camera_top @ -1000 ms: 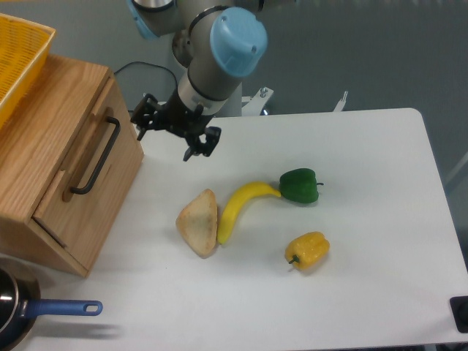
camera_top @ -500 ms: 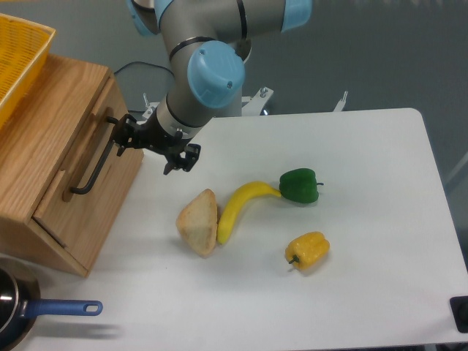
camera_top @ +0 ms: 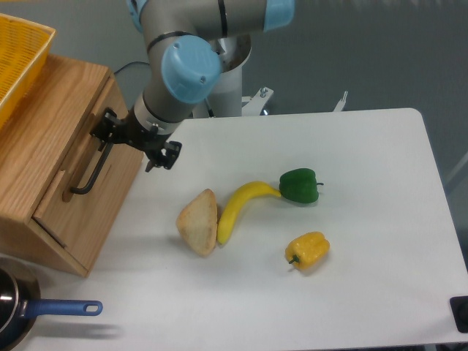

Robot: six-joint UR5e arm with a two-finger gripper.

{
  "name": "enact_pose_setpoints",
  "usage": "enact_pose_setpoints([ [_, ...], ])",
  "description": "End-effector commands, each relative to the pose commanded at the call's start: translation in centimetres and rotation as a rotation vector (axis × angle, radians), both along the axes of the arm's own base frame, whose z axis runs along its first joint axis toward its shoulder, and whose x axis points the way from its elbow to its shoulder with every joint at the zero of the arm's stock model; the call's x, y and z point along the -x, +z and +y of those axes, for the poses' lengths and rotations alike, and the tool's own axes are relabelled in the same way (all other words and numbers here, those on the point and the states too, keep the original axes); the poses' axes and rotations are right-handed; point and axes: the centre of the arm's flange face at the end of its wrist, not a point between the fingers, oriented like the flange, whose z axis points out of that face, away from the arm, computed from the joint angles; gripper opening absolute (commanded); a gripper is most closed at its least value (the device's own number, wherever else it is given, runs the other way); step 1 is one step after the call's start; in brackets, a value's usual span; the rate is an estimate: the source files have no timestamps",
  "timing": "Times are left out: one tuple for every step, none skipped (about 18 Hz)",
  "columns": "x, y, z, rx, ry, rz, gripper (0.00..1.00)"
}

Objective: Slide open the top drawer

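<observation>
The lower cabinet front [camera_top: 83,259] is visible below the top drawer [camera_top: 64,208], so I expect the drawer to go over the bread's edge when I pull the drawer's handle.
The top drawer [camera_top: 110,191] is a light oak front panel in the wooden cabinet [camera_top: 44,124] at the left. Its long black bar handle [camera_top: 88,178] runs diagonally across the panel. The drawer front sits about level with the cabinet face. My gripper [camera_top: 133,142] is open at the upper end of the handle. One finger [camera_top: 101,126] is on the cabinet side of the bar and the other finger [camera_top: 164,156] is on the table side. The bar's top end is hidden behind the gripper.
A yellow basket [camera_top: 18,58] sits on top of the cabinet. On the white table lie a piece of bread [camera_top: 199,223], a banana [camera_top: 238,208], a green pepper [camera_top: 298,185] and a yellow pepper [camera_top: 308,250]. A pan with a blue handle [camera_top: 58,308] is at the front left.
My gripper has moved left and slightly down from over the table to the upper end of the drawer handle. The drawer and the food have not moved.
</observation>
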Motion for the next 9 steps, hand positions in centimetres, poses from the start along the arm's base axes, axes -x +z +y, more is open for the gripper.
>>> enact_pose_setpoints([
  [-0.13,0.00,0.05,0.001,-0.004,0.003,1.00],
  [-0.12,0.01,0.06,0.000,-0.004,0.005,1.00],
  [-0.06,-0.08,0.08,0.002,-0.005,0.008,1.00],
  [-0.04,-0.07,0.09,0.001,-0.007,0.011,1.00],
  [0.01,-0.15,0.12,0.001,-0.009,0.012,1.00],
  [0.02,-0.13,0.13,-0.001,-0.011,0.014,1.00],
  [0.03,-0.14,0.12,-0.002,-0.014,0.016,1.00],
  [0.09,-0.15,0.10,0.000,-0.016,0.024,1.00],
  [0.28,-0.20,0.07,0.003,-0.019,0.044,1.00],
])
